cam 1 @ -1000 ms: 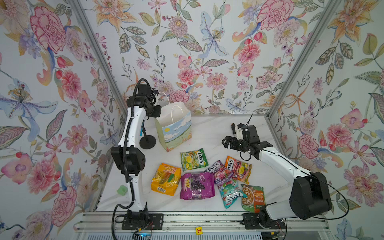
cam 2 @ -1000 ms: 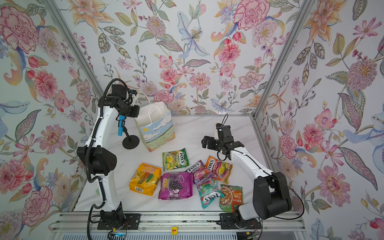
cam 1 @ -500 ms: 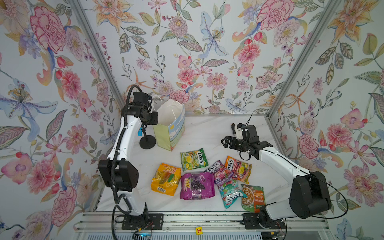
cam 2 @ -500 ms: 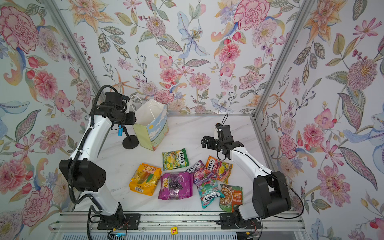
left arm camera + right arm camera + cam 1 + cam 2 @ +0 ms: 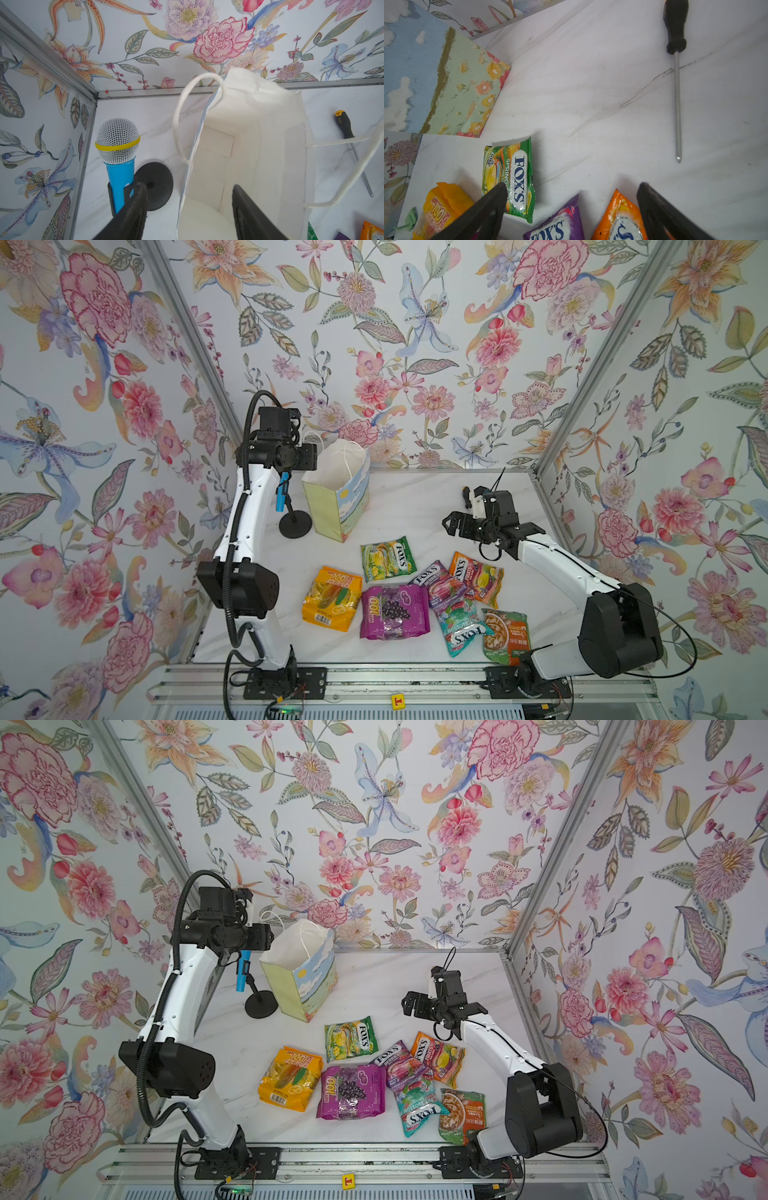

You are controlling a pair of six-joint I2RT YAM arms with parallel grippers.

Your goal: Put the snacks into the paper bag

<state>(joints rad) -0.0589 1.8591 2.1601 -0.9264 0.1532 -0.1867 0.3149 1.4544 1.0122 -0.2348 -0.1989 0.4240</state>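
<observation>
I should pinch the paper bag's side (image 5: 184, 190) with my left gripper, because it stands loose below that gripper's open fingers, before my right gripper brings the magenta snack (image 5: 394, 612).
The paper bag (image 5: 336, 493) (image 5: 299, 977) stands upright at the back left, mouth open and white inside (image 5: 245, 149). My left gripper (image 5: 188, 191) (image 5: 308, 458) is open at the bag's top edge, with the bag's near wall between its spread fingers and nothing gripped. Several snacks lie flat in front: yellow-orange "100" (image 5: 332, 597), magenta "100" (image 5: 395, 612), green FOX'S (image 5: 388, 558) (image 5: 510, 178), purple (image 5: 436, 583), orange (image 5: 478, 578), teal (image 5: 461, 628) and green-orange (image 5: 505, 635). My right gripper (image 5: 451, 524) (image 5: 571, 199) hovers open and empty behind the purple and orange packets.
A blue toy microphone (image 5: 284, 491) (image 5: 118, 149) on a black round stand (image 5: 295, 524) is close to the bag's left side, by the left wall. A black-handled screwdriver (image 5: 676, 41) (image 5: 345, 128) lies on the white table (image 5: 415, 506) at the back right.
My left gripper has opened and let go of the bag's top. Its arm swung left, and the bag turned its narrow side forward. The right arm barely moved.
</observation>
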